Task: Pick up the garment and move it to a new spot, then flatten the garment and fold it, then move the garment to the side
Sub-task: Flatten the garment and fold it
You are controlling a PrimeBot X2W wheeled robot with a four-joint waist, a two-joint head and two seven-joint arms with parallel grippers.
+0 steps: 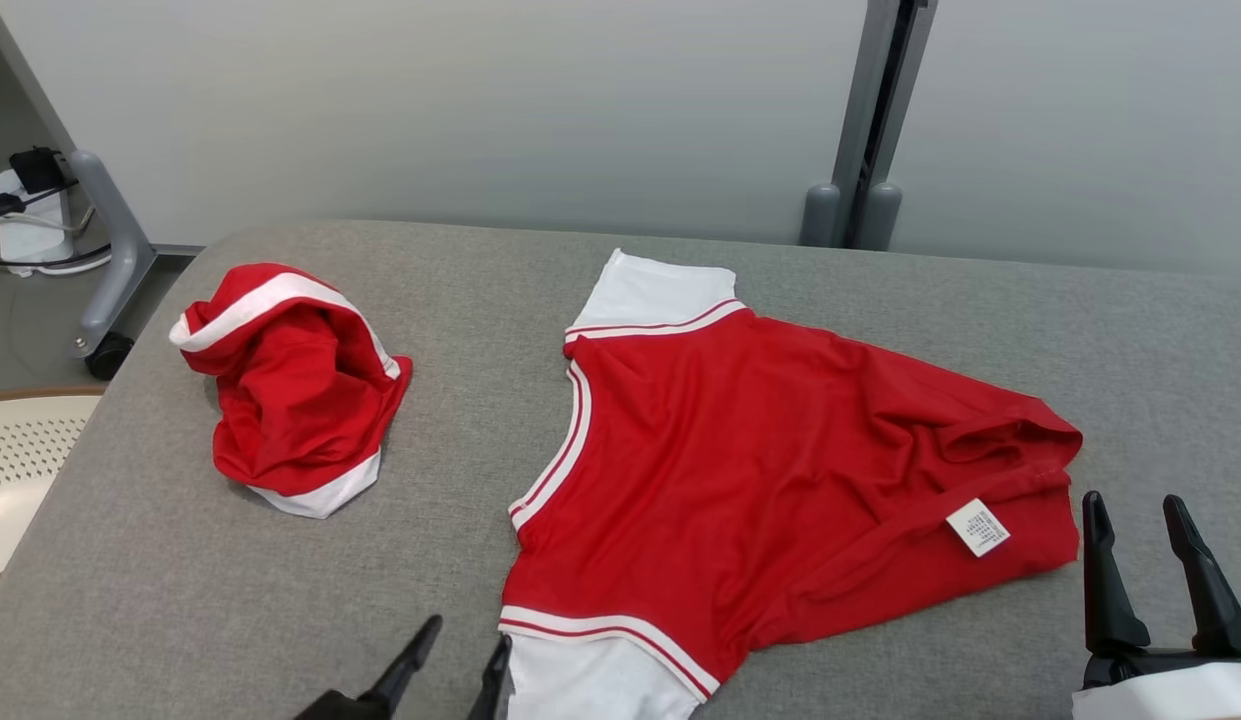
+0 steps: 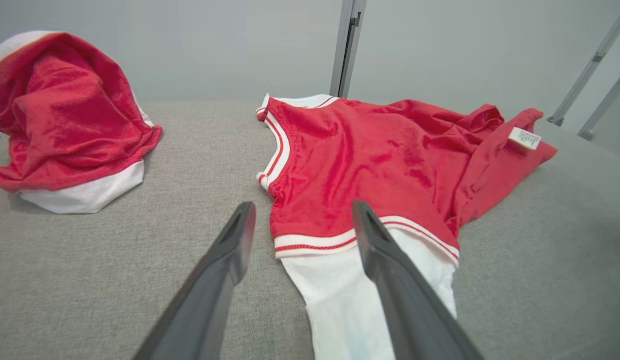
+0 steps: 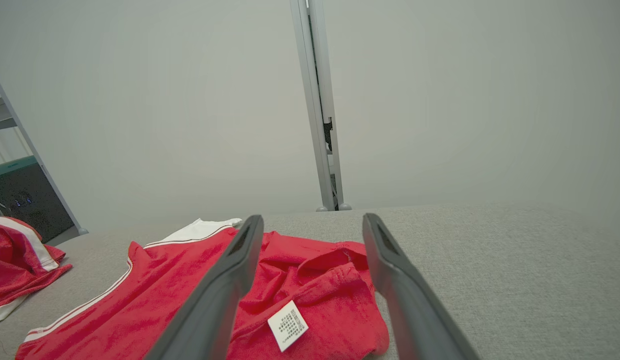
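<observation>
I should expect hidden lettering on the bottom side of the garment (image 1: pixel 796 486) when I lift it, because it shows a plain red side (image 1: pixel 676 468) inside its striped trim.
The garment (image 1: pixel 760 470) is a red shirt with white sleeves and white-striped trim, spread mostly flat across the middle of the grey table (image 1: pixel 480 300). Its right hem is rumpled and turned over, showing a white label (image 1: pixel 977 527). My left gripper (image 1: pixel 468 632) stands open at the near white sleeve (image 2: pixel 339 300); one finger (image 2: pixel 389 270) lies over the sleeve and nothing is gripped. My right gripper (image 1: pixel 1132 498) is open just right of the rumpled hem (image 3: pixel 329 280), with the label (image 3: pixel 288 325) between its fingers in the right wrist view.
A second red-and-white garment (image 1: pixel 290 390) lies crumpled at the table's left. Off the left edge are a cream perforated basket (image 1: pixel 20 460) and a grey frame leg on a caster (image 1: pixel 110 290). Grey partition posts (image 1: pixel 860 200) stand behind the table.
</observation>
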